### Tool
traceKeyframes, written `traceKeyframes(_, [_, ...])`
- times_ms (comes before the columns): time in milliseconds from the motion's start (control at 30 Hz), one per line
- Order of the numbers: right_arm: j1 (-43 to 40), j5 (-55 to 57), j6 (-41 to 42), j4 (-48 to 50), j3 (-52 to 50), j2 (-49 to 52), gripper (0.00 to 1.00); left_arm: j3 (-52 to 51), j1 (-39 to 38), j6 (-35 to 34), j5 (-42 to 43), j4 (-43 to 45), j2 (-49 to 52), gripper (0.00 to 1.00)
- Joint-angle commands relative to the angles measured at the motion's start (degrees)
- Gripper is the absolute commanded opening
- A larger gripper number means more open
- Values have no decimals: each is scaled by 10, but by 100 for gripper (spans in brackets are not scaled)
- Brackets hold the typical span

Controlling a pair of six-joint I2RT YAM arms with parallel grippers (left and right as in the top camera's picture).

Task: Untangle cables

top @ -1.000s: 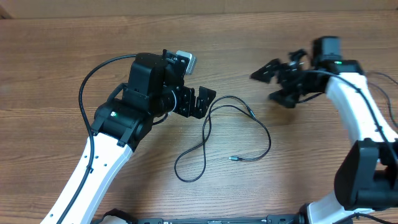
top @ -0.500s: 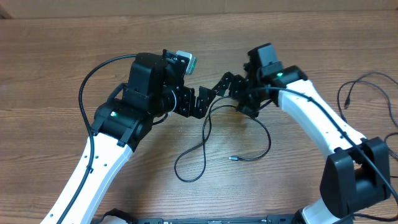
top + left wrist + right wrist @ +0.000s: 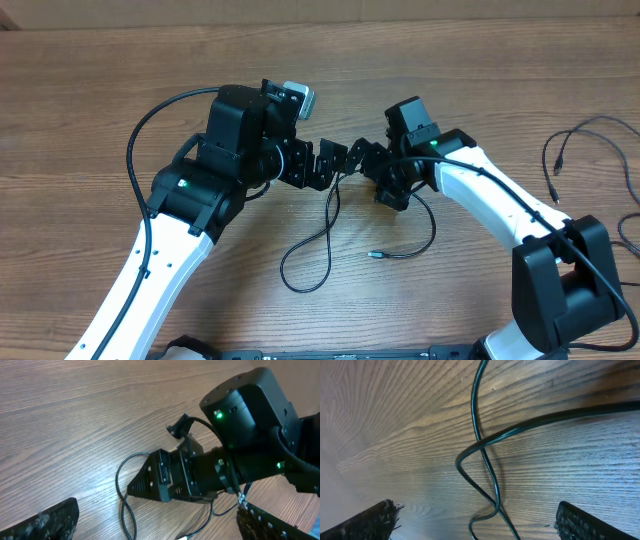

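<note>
I should keep lowering my right gripper's open fingers, with the black cable's lower crossing (image 3: 497, 505) midway inside them, until they can close around both parts of that cable.
A thin black cable (image 3: 329, 222) lies in loose crossed loops at the table's centre, with a small plug end (image 3: 373, 256) pointing left. My left gripper (image 3: 328, 167) is open and empty just left of the cable's upper bend. My right gripper (image 3: 368, 172) is open, facing the left one, low over the same bend. In the right wrist view the cable (image 3: 481, 445) crosses itself between my open fingers (image 3: 477, 525). In the left wrist view the right gripper (image 3: 160, 477) sits ahead of my open fingers (image 3: 155, 530), with the cable (image 3: 121, 505) beneath.
More thin black cable (image 3: 590, 122) with a plug end (image 3: 554, 170) lies at the right edge of the wooden table (image 3: 80, 120). The two gripper tips look close from above, but the left one is well above the right.
My right arm has swung from the right side to the centre, bringing its gripper over the cable's upper bend beside the left gripper. The left arm and the cable have not moved.
</note>
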Motion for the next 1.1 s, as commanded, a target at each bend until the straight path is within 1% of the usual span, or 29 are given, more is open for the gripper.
traceKeyframes(0, [13, 16, -2, 19, -14, -13, 100, 6, 0, 3, -4, 1, -9, 100])
traceKeyframes(167, [24, 15, 0, 95, -59, -13, 100, 6, 0, 3, -4, 1, -9, 100])
traceKeyframes(567, [57, 26, -2, 215, -137, -13, 100, 6, 0, 3, -4, 1, -9, 100])
traceKeyframes(933, [86, 55, -2, 247, -162, -9, 100, 6, 0, 3, -4, 1, -9, 100])
traceKeyframes(1067, [105, 57, 0, 263, -162, 12, 100, 6, 0, 3, -4, 1, -9, 100])
